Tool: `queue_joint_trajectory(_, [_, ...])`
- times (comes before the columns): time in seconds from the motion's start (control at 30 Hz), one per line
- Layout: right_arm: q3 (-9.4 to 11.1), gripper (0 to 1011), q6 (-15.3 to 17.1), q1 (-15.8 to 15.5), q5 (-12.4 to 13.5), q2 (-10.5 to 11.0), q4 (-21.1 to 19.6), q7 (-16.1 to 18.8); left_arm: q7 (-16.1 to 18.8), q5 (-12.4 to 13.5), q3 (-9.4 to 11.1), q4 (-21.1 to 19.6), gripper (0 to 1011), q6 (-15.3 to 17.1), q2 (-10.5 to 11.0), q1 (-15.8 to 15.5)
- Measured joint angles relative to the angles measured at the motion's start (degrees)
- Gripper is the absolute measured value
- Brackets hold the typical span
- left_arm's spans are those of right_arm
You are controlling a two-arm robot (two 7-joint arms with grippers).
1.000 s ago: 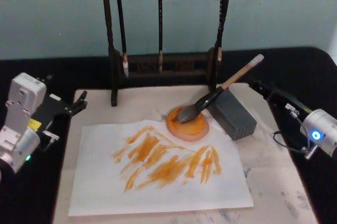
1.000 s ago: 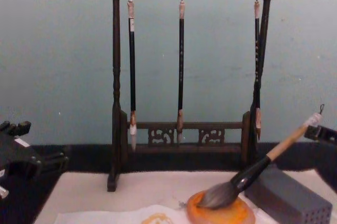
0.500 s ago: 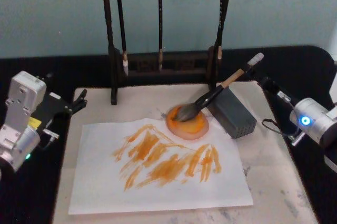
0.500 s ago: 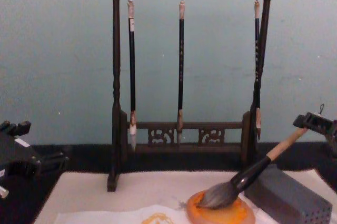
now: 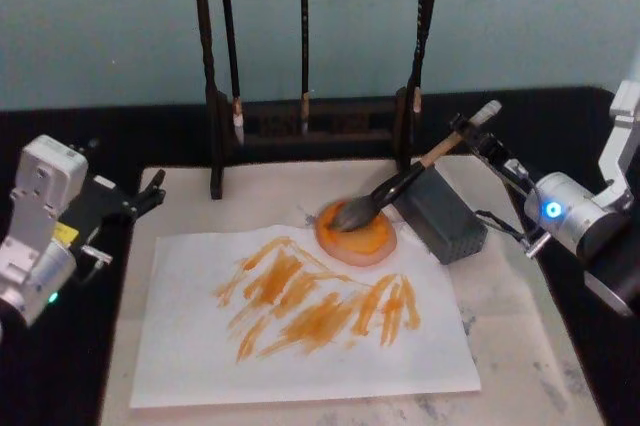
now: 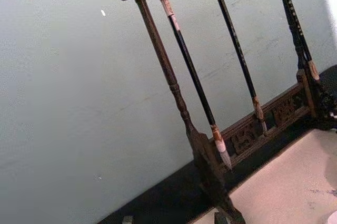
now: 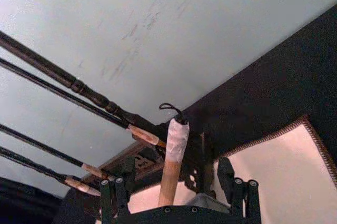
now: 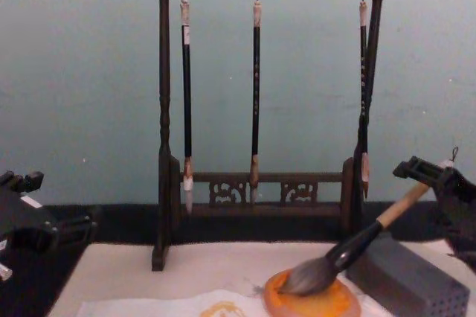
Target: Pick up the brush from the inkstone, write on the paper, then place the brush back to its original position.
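I expect the brush (image 8: 361, 245) to come free and the orange inkstone to stay in place when I lift, because the grey bristle head (image 8: 309, 277) lies loosely across the inkstone.
The brush (image 5: 400, 186) lies with its grey bristle head on the round orange inkstone (image 5: 375, 244), and its tan handle leans on a grey block (image 5: 445, 218). My right gripper (image 5: 474, 133) is at the handle's white-capped end and stands open. In the right wrist view the handle (image 7: 172, 155) rises between the spread fingers (image 7: 242, 190) without being clamped. From the chest view the right gripper (image 8: 430, 175) sits at the handle's top end. The paper (image 5: 300, 356) carries orange strokes and lies in front of the inkstone. My left gripper (image 5: 150, 191) is parked open at the mat's left edge.
A dark wooden stand (image 5: 300, 131) with three slim hanging brushes (image 8: 255, 94) rises behind the inkstone. The beige mat (image 5: 520, 346) lies under everything on a black table. A bare strip of mat lies to the right of the paper.
My right gripper has moved in toward the brush, from the table's right side to the handle's capped end, which its fingers now straddle. The brush and the left arm have not moved.
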Motion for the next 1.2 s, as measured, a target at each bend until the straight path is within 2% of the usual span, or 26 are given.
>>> queue_joint_trajectory(0.5, [-1.9, 1000, -1.0, 7.2, 2.7, -1.4, 11.3, 4.4, 0.0, 0.0, 0.0, 0.0, 1001, 0.0, 0.0, 0.0])
queue_joint_trajectory(0.83, [-3.5, 1000, -0.7, 8.2, 3.9, -1.0, 12.6, 6.0, 0.0, 0.0, 0.0, 0.0, 1001, 0.0, 0.0, 0.0])
queue_joint_trajectory(1.2, [-5.4, 1000, -0.4, 8.1, 4.7, 0.0, 11.9, 6.6, 0.0, 0.0, 0.0, 0.0, 1001, 0.0, 0.0, 0.0])
